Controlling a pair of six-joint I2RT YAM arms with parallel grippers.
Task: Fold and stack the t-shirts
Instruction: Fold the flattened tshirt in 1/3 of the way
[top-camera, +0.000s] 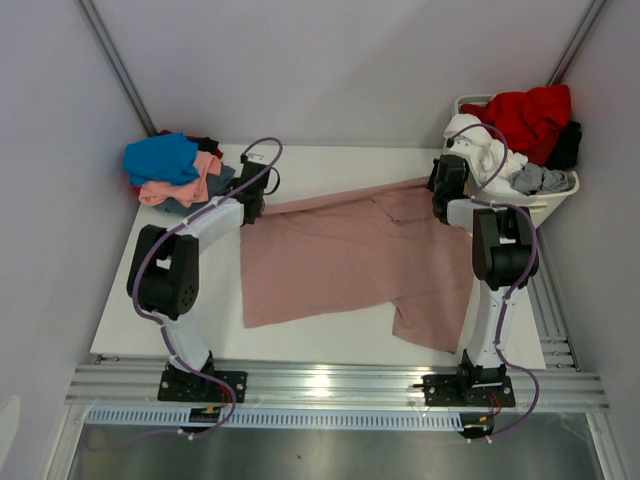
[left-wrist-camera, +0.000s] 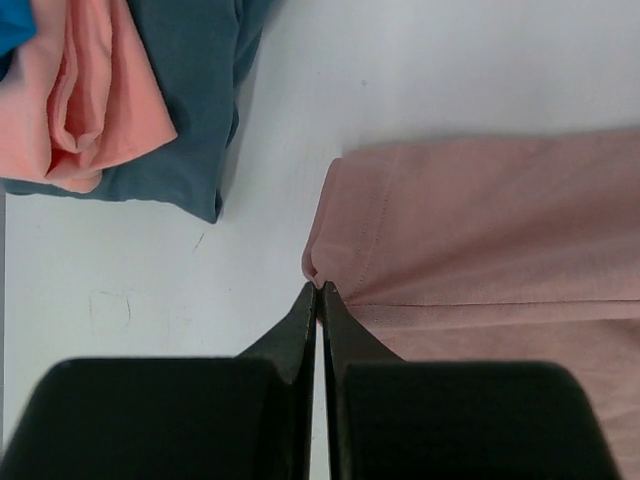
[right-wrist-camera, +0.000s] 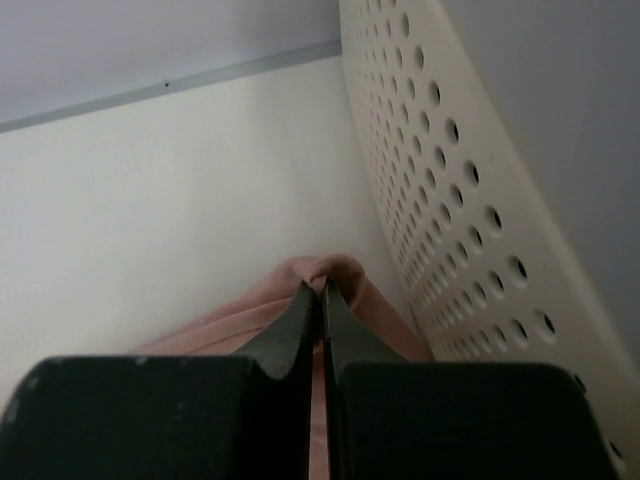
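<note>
I go on pulling the pinched hem corner (left-wrist-camera: 330, 268) nearer with my left gripper until it lies on the shirt before I let go, because it lines up with the shirt's side edge (top-camera: 244, 270).
A dusty-pink t-shirt (top-camera: 345, 255) lies spread across the white table, plain side up. My left gripper (top-camera: 255, 208) is shut on its far left corner; in the left wrist view the black jaws (left-wrist-camera: 320, 289) pinch the hem of the pink cloth (left-wrist-camera: 480, 230). My right gripper (top-camera: 442, 205) is shut on the shirt's far right corner, next to the basket; the right wrist view shows the jaws (right-wrist-camera: 321, 288) pinching a fold of pink cloth (right-wrist-camera: 345, 268). More t-shirts lie in a pile (top-camera: 178, 170) at the table's far left: blue, salmon and slate.
A white perforated laundry basket (top-camera: 545, 205) stands at the far right with red (top-camera: 530, 115), white and grey clothes in it; its wall (right-wrist-camera: 470, 190) is close beside the right gripper. The salmon tee (left-wrist-camera: 90, 100) and slate tee (left-wrist-camera: 190, 110) lie just left of the left gripper.
</note>
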